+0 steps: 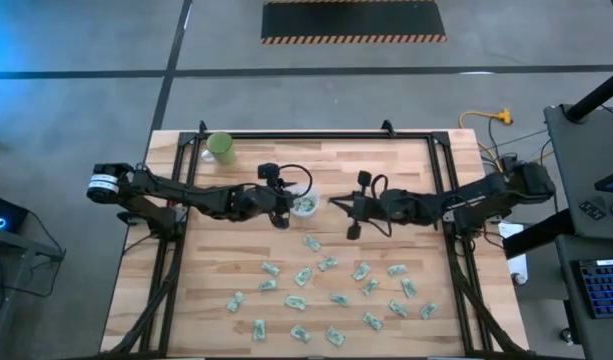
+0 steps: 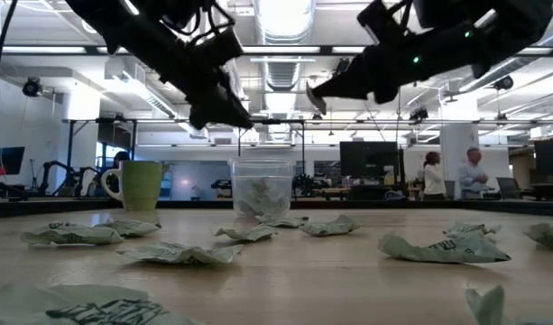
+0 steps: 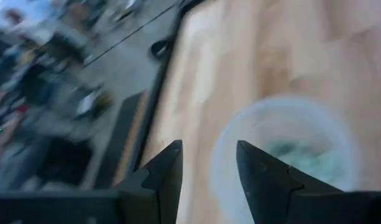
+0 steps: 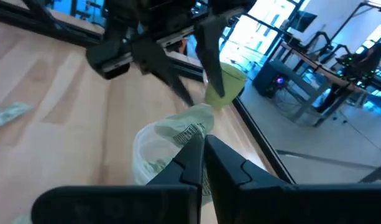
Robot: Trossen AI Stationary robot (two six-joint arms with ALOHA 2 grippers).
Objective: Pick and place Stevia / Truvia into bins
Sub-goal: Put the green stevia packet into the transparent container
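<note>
The packet's loose end sticks up above the clear cup's rim, so my right gripper should keep going over the cup's opening and let go there.
The clear cup stands mid-table with a few packets inside. Many pale green packets lie flat on the near half of the table. My right gripper hovers just right of the cup and above it, shut on one packet. My left gripper is open and holds nothing. It hangs above the table at the cup's left side, and it also shows in the right wrist view as the left gripper. My right gripper pinches one packet between its two fingertips by the packet's near end. The fingers come slanting from the table's right. The rest of the packet juts out past the fingertips, lifted clear, over the cup's rim.
An opaque light-green mug stands near the far left corner. A black frame rail runs along the far edge, and rails run along both sides. Bare wood lies between the cup and the far rail. People stand in the room beyond.
</note>
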